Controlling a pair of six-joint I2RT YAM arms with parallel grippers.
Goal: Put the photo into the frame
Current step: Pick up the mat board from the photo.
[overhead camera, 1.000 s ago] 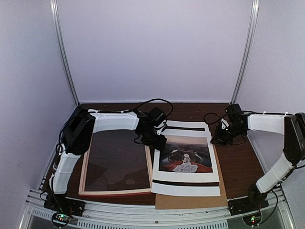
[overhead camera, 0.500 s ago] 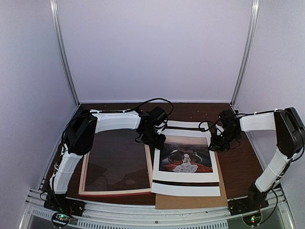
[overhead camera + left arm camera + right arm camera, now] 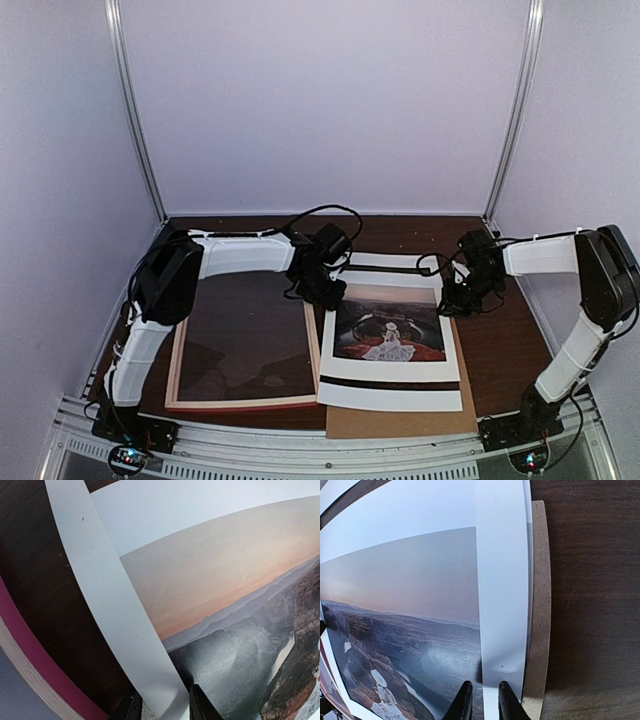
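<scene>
The white mat is on the photo and its outward part goes past the photo's edge, so my right gripper should lift the mat clear by its outward right corner.
The photo lies flat right of centre, and its dark canyon picture fills the left wrist view and the right wrist view. The frame, pink-edged, lies to its left, and a curve of its moulding shows in the left wrist view. My left gripper is down at the photo's upper left. It stands partly open astride the white mat's side strip, which bows up between the fingers. My right gripper is at the photo's right edge. It is narrowly open over the seam between picture and mat strip.
The white mat reaches beyond the photo at front and back. Under both, a brown backing board sticks out at the front and along the right side. Dark wood table lies all around, with enclosure walls behind and at the sides.
My right arm has swung left and brought its gripper down onto the photo's right edge. The left gripper has stayed at the photo's upper left corner.
</scene>
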